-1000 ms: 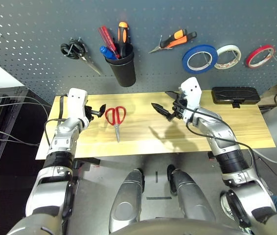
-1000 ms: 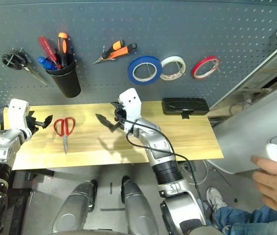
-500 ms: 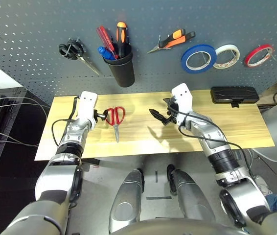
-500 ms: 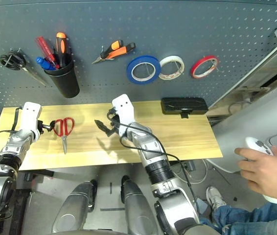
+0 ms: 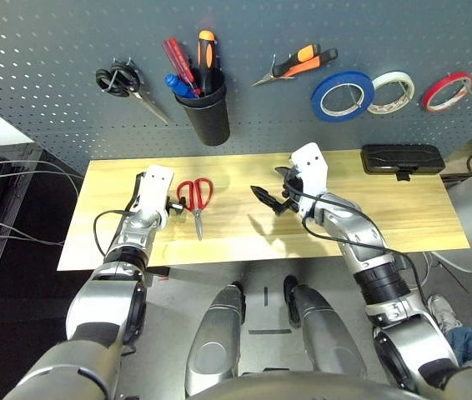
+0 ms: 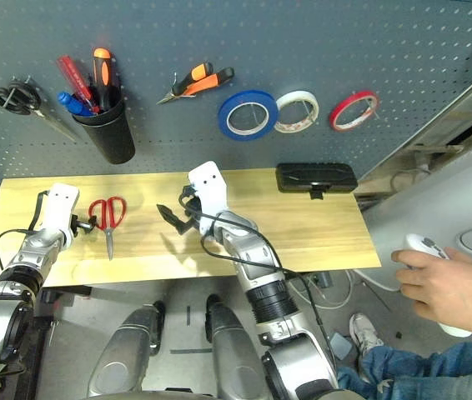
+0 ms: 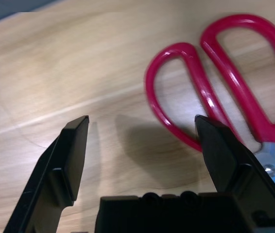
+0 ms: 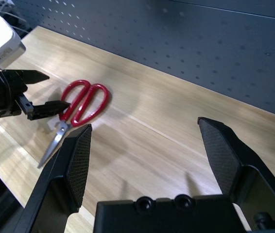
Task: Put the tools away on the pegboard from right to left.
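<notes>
I see that the red loops [image 5: 185, 196] are open rings, so I expect the red-handled scissors [image 5: 196, 210] to swing and hang with their blades down when I put one loop over the peg.
Small red-handled scissors [image 5: 195, 197] lie flat on the wooden table, blades toward me. My left gripper [image 7: 142, 124] is open right at their handles, and one fingertip [image 7: 210, 141] reaches the edge of the nearer red loop. My right gripper [image 5: 269, 185] is open with nothing in it, over the middle of the table to the right of the scissors [image 8: 81, 102]. On the pegboard [image 5: 52, 50] hang orange-and-black pliers [image 5: 298, 67] and a blue tape ring [image 5: 340, 94]. A blue-handled screwdriver [image 5: 178, 86] stands in the black cup [image 5: 206, 117].
Black-handled scissors [image 5: 121, 82] hang at the pegboard's left; white [image 5: 389, 92] and red [image 5: 446, 90] tape rings hang at its right. A black case [image 5: 403, 160] lies at the table's back right. A person's hand [image 6: 444, 287] holds a controller off to the right.
My left gripper has moved right along the table up to the scissors' handles. My right gripper has drifted a little left. Both have stayed open.
</notes>
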Robot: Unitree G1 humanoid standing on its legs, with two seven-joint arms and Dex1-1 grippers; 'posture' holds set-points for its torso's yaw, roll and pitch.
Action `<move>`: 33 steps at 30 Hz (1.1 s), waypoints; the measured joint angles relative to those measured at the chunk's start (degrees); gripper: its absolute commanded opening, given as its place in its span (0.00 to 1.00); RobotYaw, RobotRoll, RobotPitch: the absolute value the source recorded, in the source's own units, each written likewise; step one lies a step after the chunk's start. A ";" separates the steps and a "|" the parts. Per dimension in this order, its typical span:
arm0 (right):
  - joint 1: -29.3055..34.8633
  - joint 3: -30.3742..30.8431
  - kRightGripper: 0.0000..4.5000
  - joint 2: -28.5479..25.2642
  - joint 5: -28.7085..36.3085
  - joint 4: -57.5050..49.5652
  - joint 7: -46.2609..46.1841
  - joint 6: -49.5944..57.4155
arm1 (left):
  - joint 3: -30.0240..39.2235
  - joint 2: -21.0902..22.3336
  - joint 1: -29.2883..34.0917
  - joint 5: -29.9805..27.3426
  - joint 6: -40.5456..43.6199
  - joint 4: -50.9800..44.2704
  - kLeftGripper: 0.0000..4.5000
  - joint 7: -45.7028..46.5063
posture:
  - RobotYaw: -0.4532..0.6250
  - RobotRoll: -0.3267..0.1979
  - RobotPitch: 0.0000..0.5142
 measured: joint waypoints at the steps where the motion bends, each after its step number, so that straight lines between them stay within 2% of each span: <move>1: 0.01 -0.02 1.00 -0.05 0.00 -0.23 -0.10 0.10 | 0.01 -0.10 -0.20 0.00 0.32 0.12 0.99 0.27 | 0.40 0.62 0.59; 4: 0.02 -0.10 1.00 -0.05 0.09 -1.32 -0.31 0.63 | 0.06 -0.50 -0.83 -0.01 1.37 0.56 0.99 1.01 | 0.40 0.62 0.59; 5: 0.02 -0.10 1.00 -0.01 0.10 -1.54 -0.41 0.78 | 0.05 -0.64 -0.93 0.00 1.77 0.63 0.90 1.12 | 0.40 0.62 0.59; 7: 0.03 -0.09 1.00 0.08 0.15 -1.64 -0.56 1.01 | 0.02 -0.88 -1.02 0.01 2.52 0.73 0.80 1.10 | 0.40 0.62 0.60; 15: 0.12 -0.10 1.00 -0.03 0.38 -1.67 -0.78 1.13 | 0.83 -1.36 -2.13 -0.70 9.34 1.19 0.19 -0.82 | 0.40 0.62 0.59; 18: 0.10 -0.12 1.00 -0.17 0.40 -1.66 -0.79 1.12 | 1.71 -1.54 -2.29 -1.49 11.62 1.01 0.00 -1.60 | 0.40 0.62 0.58; 24: -0.25 -0.73 1.00 -0.64 0.40 -1.47 -0.78 1.04 | 3.69 -1.53 -2.05 -3.09 15.75 0.36 0.00 -2.64 | 0.40 0.62 0.57; 28: -1.15 -1.34 1.00 -0.86 0.40 -0.78 -0.75 0.31 | 4.84 -1.56 -1.28 -4.02 15.53 -0.59 0.00 -2.41 | 0.41 0.62 0.56; 31: -1.81 -1.54 1.00 -1.03 0.41 -0.27 -0.51 -0.78 | 5.45 -1.52 0.12 -4.60 11.86 -1.85 0.00 -2.07 | 0.42 0.62 0.54; 33: -1.87 -1.73 1.00 -1.29 0.54 -0.26 0.09 -1.86 | 5.81 -1.58 2.71 -5.36 4.91 -3.50 0.00 -3.81 | 0.43 0.62 0.53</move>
